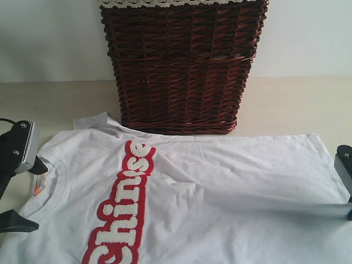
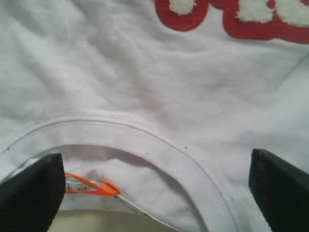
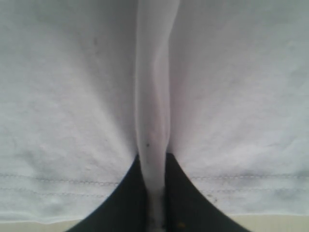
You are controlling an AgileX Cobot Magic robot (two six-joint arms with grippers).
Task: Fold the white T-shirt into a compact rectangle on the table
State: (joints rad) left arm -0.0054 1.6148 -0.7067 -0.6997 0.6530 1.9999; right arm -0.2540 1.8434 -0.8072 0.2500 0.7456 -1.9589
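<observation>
The front collar (image 1: 62, 171) curves ahead of my left gripper's open fingers. Next, I reach that gripper farther in and pinch the collar along with the orange tag (image 1: 38, 185).
The white T-shirt (image 1: 220, 187) lies spread on the table (image 1: 291, 104), its red-outlined "Chinese" lettering (image 1: 124, 209) facing up. My left gripper (image 1: 34, 195) is open at the neck. In the left wrist view its two dark fingers (image 2: 34, 193) stand wide apart on either side of the collar (image 2: 159, 145) and the orange tag (image 2: 91, 186), gripping nothing. My right gripper (image 3: 153, 162) is at the shirt's hem on the right (image 1: 347, 208). It is shut on a pinched ridge of the white fabric (image 3: 152, 96), which runs away from the jaws.
A dark wicker basket (image 1: 181, 66) with a lace-trimmed liner (image 1: 165, 3) stands on the table just behind the shirt, close to its upper sleeve (image 1: 93, 122). Bare table shows to the left and right of the basket.
</observation>
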